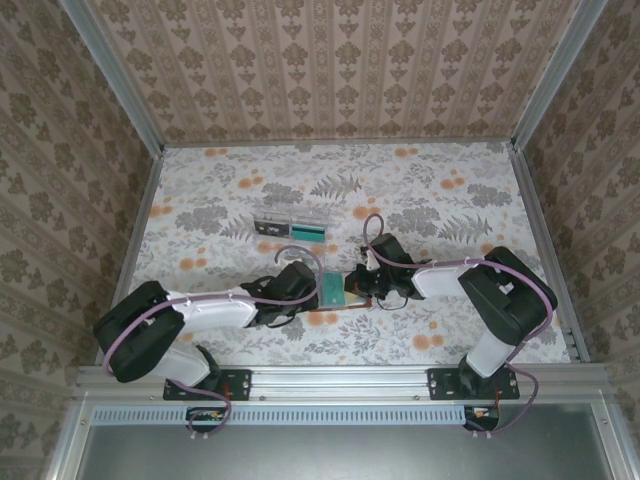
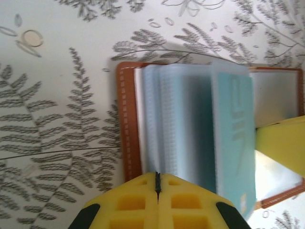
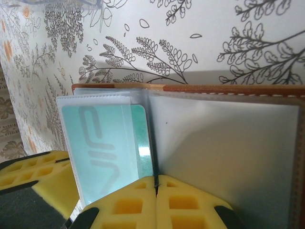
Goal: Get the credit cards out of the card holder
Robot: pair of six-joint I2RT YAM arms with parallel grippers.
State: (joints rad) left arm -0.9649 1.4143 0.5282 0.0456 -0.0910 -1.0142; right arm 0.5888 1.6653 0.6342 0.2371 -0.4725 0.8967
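The teal credit card is mostly inside the standing leaf (image 3: 97, 143). My left gripper should therefore keep the clear leaves (image 2: 186, 129) down while my right gripper pulls the card out.
The card holder (image 1: 347, 293) lies open between my two grippers, a brown leather wallet (image 2: 127, 133) with clear inner leaves. One leaf stands up with a teal VIP card (image 3: 100, 143) inside it, also seen as a blurred teal card (image 2: 233, 129) in the left wrist view. The card's right strip shows bare beside the leaf. My right gripper (image 3: 156, 183) is shut on a thin dark edge at the fold of the leaves; I cannot tell whether that edge is a card. My left gripper (image 2: 156, 179) is shut, its tips over the leaves' near edge.
A clear plastic tray (image 1: 292, 227) stands behind the wallet, with a teal card and a dark one in it. Patterned walls and metal rails close the table on three sides. The two grippers are apart over the wallet, with the teal card showing between them.
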